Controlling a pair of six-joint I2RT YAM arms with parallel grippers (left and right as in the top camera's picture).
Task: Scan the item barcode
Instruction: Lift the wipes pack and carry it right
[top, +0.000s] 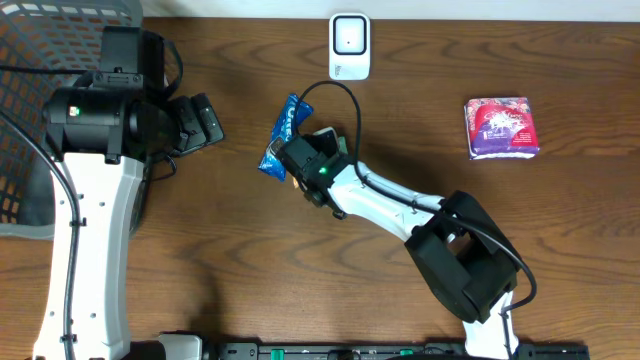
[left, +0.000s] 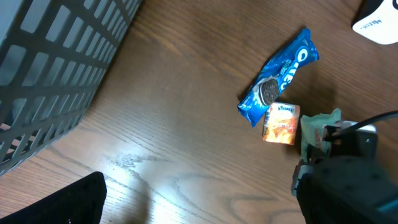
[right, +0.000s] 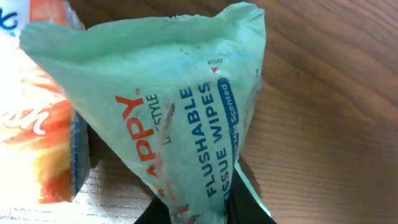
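The wipes pack (right: 180, 118) is lying front up against the orange packet. Next, my right gripper moves the pack to the open wood (top: 415, 163) and flips it over.
A pale green pack of flushable wipes (right: 168, 93) fills the right wrist view, and its lower end is pinched between the two black fingers of my right gripper (right: 199, 208). No barcode shows on the face I see. From overhead, the right gripper (top: 318, 152) is at the table's middle with the wipes pack (top: 338, 140) beside a blue Oreo pack (top: 282, 135). The white scanner (top: 350, 45) stands at the far edge, apart from the pack. My left gripper (top: 205, 122) hangs open and empty to the left, both fingers (left: 68, 202) showing.
A small orange packet (left: 281, 123) lies against the Oreo pack (left: 280, 74) and touches the wipes. A purple packet (top: 502, 127) lies at the right. A grey mesh basket (top: 30, 110) stands at the far left under the left arm.
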